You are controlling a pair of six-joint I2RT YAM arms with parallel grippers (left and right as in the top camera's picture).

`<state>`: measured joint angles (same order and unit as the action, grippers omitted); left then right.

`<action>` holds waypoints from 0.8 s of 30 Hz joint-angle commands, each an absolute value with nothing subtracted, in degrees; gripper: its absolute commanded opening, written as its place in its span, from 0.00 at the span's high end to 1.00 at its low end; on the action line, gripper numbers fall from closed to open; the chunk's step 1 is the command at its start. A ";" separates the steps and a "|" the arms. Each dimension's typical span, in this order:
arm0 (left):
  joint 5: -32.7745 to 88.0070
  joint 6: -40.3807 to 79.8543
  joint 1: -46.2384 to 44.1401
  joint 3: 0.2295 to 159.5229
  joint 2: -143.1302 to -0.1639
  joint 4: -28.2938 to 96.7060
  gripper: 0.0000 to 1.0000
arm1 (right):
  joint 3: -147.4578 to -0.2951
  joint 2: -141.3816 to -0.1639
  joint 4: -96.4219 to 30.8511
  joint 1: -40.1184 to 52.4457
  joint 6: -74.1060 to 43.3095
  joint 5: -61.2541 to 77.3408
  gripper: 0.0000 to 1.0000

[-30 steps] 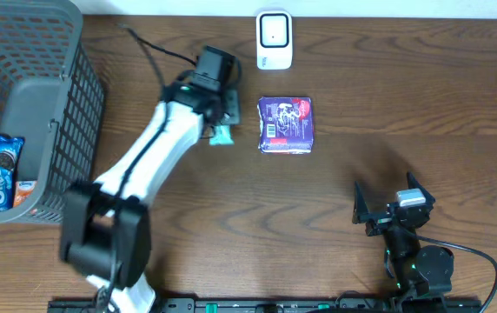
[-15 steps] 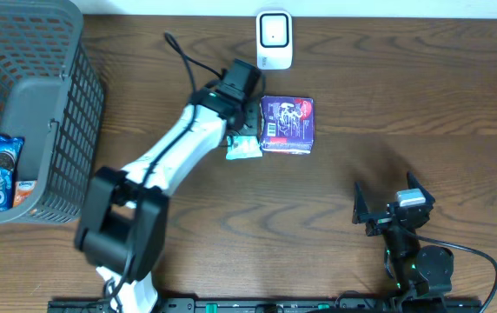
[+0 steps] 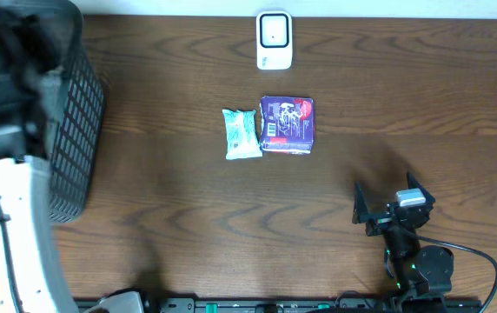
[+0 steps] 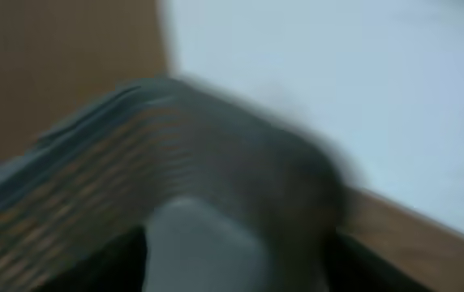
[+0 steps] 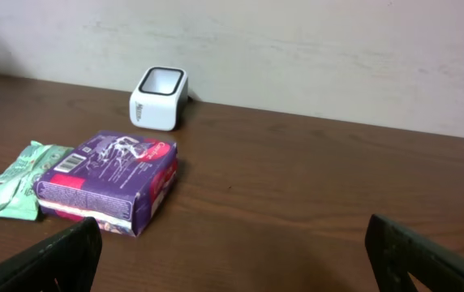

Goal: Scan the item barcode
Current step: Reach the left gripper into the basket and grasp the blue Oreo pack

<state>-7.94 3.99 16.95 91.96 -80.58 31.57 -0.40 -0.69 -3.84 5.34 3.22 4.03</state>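
The fingers of my left gripper are open and empty above the grey basket (image 3: 78, 123), so I should keep moving them down toward the basket's bottom (image 4: 206, 245) until they close on an item.
A green snack packet (image 3: 241, 133) lies flat on the table, touching the left side of a purple box (image 3: 288, 124). Nothing holds either one. The white barcode scanner (image 3: 274, 39) stands at the back edge behind them. My left arm (image 3: 9, 209) is a blur at the far left, over the grey basket (image 3: 75, 113). In the left wrist view my left gripper (image 4: 232, 272) shows dark fingers spread apart, with only blurred basket between them. My right gripper (image 3: 387, 213) rests open near the front right. Its view takes in the box (image 5: 110, 182), packet (image 5: 13, 191) and scanner (image 5: 159, 99).
The tall mesh basket fills the back left corner, its contents hidden by my left arm. A pale wall runs behind the scanner. Bare wood lies between the right gripper (image 5: 232, 259) and the purple box.
My left arm let go of the green packet beside the purple box and swung far left to the basket, its jaws widening. The right arm stayed still.
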 commanded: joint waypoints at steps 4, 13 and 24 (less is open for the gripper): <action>-8.86 -6.02 29.65 90.37 -88.07 37.32 0.29 | -0.32 -0.38 -4.08 4.86 3.29 3.97 0.01; -17.30 -14.26 32.10 88.29 -100.01 38.37 0.29 | -0.32 -0.38 -4.08 4.86 3.29 3.97 0.01; -17.28 -23.55 34.13 88.29 -113.25 36.21 0.29 | -0.32 -0.38 -4.08 4.86 3.29 3.97 0.01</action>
<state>-15.84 -19.81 32.45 88.51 -111.37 37.17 -0.40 -0.69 -3.84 5.34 3.22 4.03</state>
